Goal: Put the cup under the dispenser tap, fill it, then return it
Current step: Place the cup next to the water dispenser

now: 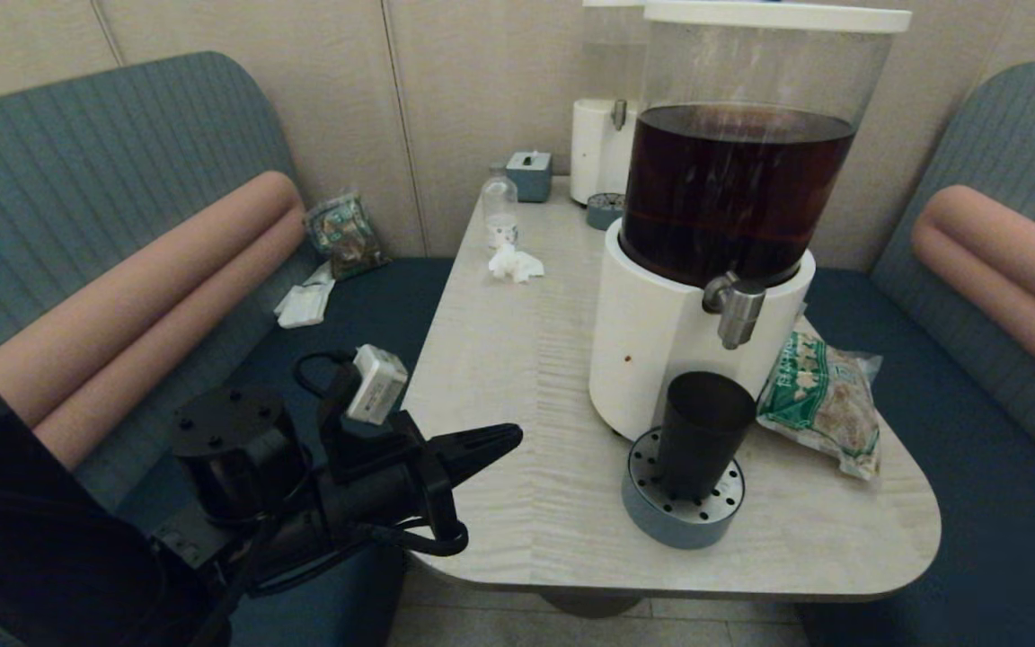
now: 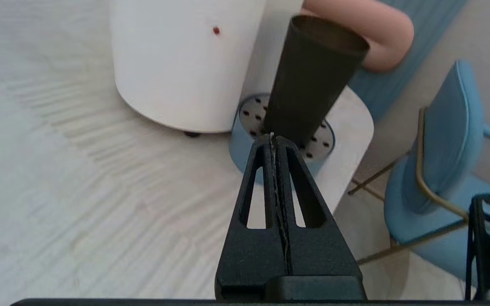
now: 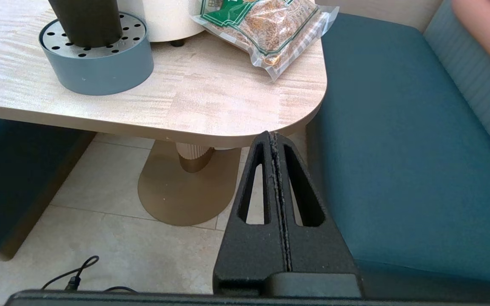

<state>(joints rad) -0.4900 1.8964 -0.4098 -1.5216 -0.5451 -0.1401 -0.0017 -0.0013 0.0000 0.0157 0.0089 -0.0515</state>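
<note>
The cup's base [image 2: 285, 127] has my left gripper's shut fingers pointing at it, so next I move back, open wide and bring the fingers around the cup's body [image 1: 702, 437].
The dark tapered cup [image 1: 702, 431] stands upright on the grey-blue perforated drip tray [image 1: 666, 521], directly below the silver dispenser tap [image 1: 736, 308] of the big white-based dispenser [image 1: 652, 341] holding dark brown liquid. The left wrist view shows the cup [image 2: 313, 80] standing on the drip tray [image 2: 245, 140]. My left gripper [image 1: 513, 438] hovers at the table's left edge, shut and empty, pointing toward the cup from well to its left. My right gripper [image 3: 272, 137] is shut and empty, low beside the table's front right corner; it is out of the head view.
A green snack bag [image 1: 818, 400] lies right of the dispenser. A small clear bottle [image 1: 499, 211], crumpled tissue [image 1: 515, 263], a tissue box [image 1: 529, 175] and a second pale dispenser [image 1: 603, 135] stand at the back. Teal benches flank the table [image 1: 517, 359].
</note>
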